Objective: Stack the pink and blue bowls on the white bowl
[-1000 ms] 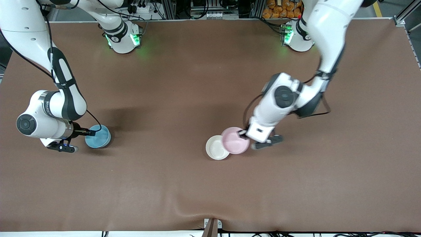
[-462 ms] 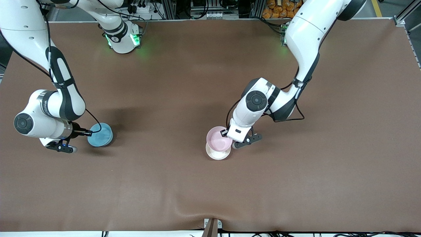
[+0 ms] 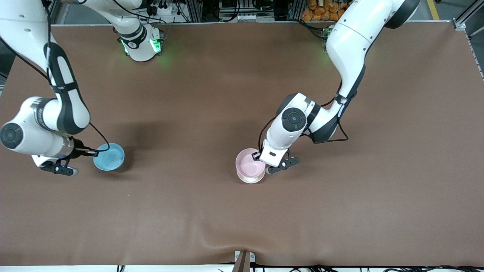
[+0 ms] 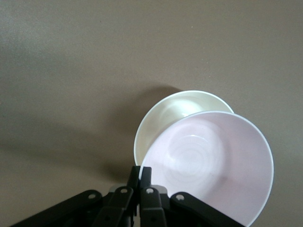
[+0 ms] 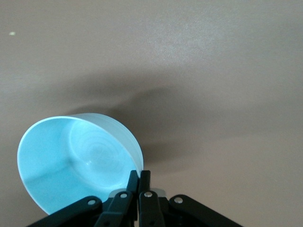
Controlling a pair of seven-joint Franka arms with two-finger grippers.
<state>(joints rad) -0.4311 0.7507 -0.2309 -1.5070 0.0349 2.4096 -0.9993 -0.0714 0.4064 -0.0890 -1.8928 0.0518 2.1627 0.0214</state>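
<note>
The pink bowl [image 3: 250, 163] is off-centre over the white bowl [image 3: 250, 180], so the robot's left gripper should set the pink bowl inside the white one and move away before the right gripper brings the blue bowl.
My left gripper [image 3: 260, 155] [image 4: 141, 171] is shut on the rim of the pink bowl [image 3: 248, 163] [image 4: 213, 165], holding it tilted just over the white bowl [image 3: 249, 178] [image 4: 175, 106] near the middle of the table. Only a crescent of the white bowl shows past the pink one. At the right arm's end of the table, my right gripper [image 3: 94, 153] [image 5: 140, 175] is shut on the rim of the blue bowl [image 3: 109, 156] [image 5: 75, 161], which is tipped and casts a shadow on the mat.
A brown mat [image 3: 340, 196] covers the whole table. The two arm bases [image 3: 141, 43] [image 3: 342, 45] stand along the table's edge farthest from the front camera. A small bracket [image 3: 244, 260] sits at the nearest edge.
The left gripper carried the pink bowl from beside the white bowl to over it. The right gripper shut on the blue bowl's rim and shifted it slightly toward the right arm's end.
</note>
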